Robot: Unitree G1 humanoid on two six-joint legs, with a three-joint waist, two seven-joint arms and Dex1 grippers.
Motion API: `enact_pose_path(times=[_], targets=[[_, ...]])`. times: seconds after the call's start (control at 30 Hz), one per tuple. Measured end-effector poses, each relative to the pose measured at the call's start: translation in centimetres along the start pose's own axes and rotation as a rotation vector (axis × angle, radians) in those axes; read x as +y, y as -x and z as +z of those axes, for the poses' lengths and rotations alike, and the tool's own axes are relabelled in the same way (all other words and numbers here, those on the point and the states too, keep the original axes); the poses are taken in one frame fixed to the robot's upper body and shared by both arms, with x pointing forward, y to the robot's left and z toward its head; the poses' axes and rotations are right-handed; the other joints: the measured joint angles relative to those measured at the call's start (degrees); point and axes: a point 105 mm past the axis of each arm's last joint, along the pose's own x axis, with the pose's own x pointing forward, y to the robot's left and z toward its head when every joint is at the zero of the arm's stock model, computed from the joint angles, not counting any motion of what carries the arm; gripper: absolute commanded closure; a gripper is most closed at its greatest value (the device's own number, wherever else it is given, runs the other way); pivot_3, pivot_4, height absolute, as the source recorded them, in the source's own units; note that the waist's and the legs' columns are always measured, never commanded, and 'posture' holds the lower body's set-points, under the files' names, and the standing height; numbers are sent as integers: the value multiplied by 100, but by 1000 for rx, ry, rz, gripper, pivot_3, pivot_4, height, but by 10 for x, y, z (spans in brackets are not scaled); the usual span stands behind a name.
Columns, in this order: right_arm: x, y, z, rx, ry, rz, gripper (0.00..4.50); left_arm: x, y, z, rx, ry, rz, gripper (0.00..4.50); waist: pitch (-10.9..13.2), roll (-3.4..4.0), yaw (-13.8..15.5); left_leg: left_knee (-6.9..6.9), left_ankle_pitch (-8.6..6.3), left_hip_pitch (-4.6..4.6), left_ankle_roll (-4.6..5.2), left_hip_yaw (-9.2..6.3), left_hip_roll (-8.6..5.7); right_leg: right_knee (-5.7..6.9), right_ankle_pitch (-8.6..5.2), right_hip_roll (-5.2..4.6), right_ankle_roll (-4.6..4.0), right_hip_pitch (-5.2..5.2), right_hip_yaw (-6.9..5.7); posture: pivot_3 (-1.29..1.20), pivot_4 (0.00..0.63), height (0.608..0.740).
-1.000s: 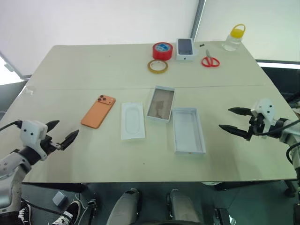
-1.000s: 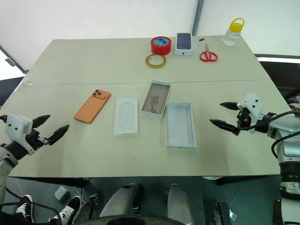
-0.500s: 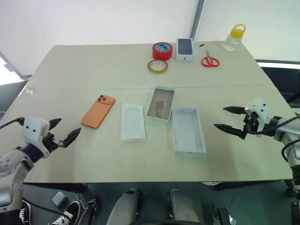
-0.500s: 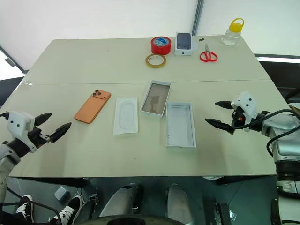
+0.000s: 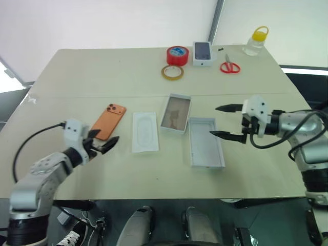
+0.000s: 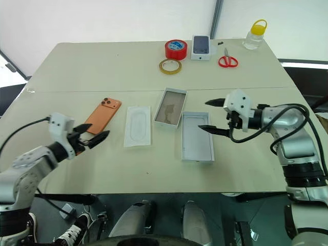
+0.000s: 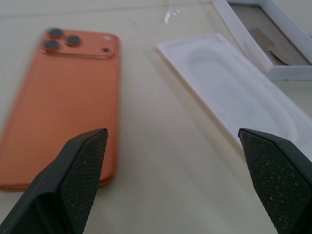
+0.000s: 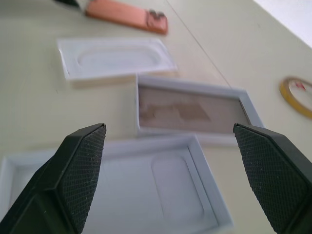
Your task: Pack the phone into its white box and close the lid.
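Note:
The flat white card (image 5: 145, 132) has a sunken oval (image 5: 147, 130) molded into it, so I expect it to stay stiff and straight when I lift it by its edge.
The orange phone (image 5: 107, 122) lies flat on the table, camera patch at its far end. My left gripper (image 5: 105, 139) is open just in front of the phone's near end, which shows close up in the left wrist view (image 7: 63, 102). Right of the phone lies a flat white card (image 5: 145, 131), then the white box (image 5: 179, 96) with a brownish floor, and nearer, the all-white lid (image 5: 202, 154), open side up. My right gripper (image 5: 215, 121) hovers open over the lid's right edge, pointing left. In the right wrist view the lid (image 8: 122, 195) and the box (image 8: 190, 109) lie ahead.
At the table's far side stand a red tape roll (image 5: 177, 55), a yellowish tape ring (image 5: 172, 72), a small white box with a phone picture (image 5: 202, 53), red scissors (image 5: 230, 66) and a jar with a yellow lid (image 5: 255, 42).
Both arms swung inward. My left gripper moved right to the phone's near end. My right gripper moved left and rose, now over the lid. Both stayed open.

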Motion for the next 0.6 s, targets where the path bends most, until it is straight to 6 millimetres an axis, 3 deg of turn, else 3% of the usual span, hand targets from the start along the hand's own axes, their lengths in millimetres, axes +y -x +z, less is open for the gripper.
enact_pose_path(times=[0.17, 0.37, 0.6], targets=[[1, -13, 4, -29, -6, 13, 134, -21, -23, -4, 21, 110, -39, 0, 9, -14, 3, 2, 1, -1, -1, 0, 0, 1, 0, 1, 0, -2, -1, 0, 150, 740], [6, -11, -7, -13, -36, 5, 134, -22, -32, -8, 26, 290, -25, 0, 9, -16, -1, 6, 1, -1, -2, 0, 0, 5, 0, 3, 1, -1, -1, 0, 150, 740], [4, -11, -8, -16, -43, -18, 134, -44, -41, -9, -31, 478, -100, 0, 10, -16, 10, 11, 1, 0, -2, 0, -1, 4, 0, 3, 1, 4, -2, 0, 150, 740]])
